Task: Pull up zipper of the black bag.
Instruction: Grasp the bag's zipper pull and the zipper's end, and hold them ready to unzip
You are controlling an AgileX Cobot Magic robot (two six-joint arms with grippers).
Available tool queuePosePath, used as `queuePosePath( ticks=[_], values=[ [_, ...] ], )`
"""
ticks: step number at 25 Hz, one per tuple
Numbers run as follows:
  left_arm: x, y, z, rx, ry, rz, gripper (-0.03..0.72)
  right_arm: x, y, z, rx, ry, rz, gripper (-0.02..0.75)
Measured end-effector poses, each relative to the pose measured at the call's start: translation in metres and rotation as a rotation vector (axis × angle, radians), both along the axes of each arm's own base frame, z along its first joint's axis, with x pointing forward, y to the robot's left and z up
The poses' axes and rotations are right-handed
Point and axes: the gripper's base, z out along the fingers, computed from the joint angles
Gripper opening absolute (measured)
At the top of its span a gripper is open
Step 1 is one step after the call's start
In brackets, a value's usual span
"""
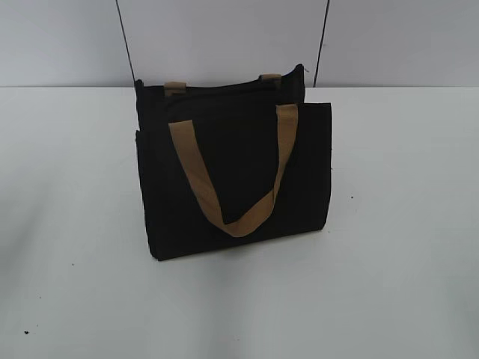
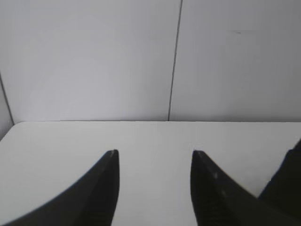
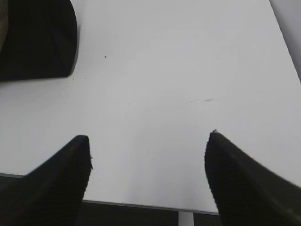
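Observation:
My gripper needs to lift the black fabric tab; until then I expect the zipper's pull tab hanging down the outside of the black bag's left side.
The black bag (image 1: 239,179) stands upright in the middle of the white table, a tan strap handle (image 1: 232,176) hanging down its front. The zipper line (image 1: 224,91) runs along its top edge; I cannot make out the pull tab. Neither gripper shows in the exterior view. In the left wrist view my left gripper (image 2: 155,153) is open and empty over bare table, with an edge of the bag (image 2: 287,183) at the far right. In the right wrist view my right gripper (image 3: 148,136) is open and empty, with a corner of the bag (image 3: 37,40) at the upper left.
The white table (image 1: 389,247) runs to a pale wall (image 1: 224,37) at the back. Its near edge (image 3: 141,205) shows under the right gripper. A second tan handle (image 1: 174,87) stands at the bag's rear.

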Motion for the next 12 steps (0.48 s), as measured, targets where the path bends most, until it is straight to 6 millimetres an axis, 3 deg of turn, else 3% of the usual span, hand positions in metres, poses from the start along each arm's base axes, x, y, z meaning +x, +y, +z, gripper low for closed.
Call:
queuePosePath(
  ticks=[12],
  values=[
    [0.052, -0.04, -0.067, 0.098, 0.116, -0.153, 0.375, 0.0, 0.0, 0.0, 0.0, 0.0, 0.0, 0.577]
  ],
)
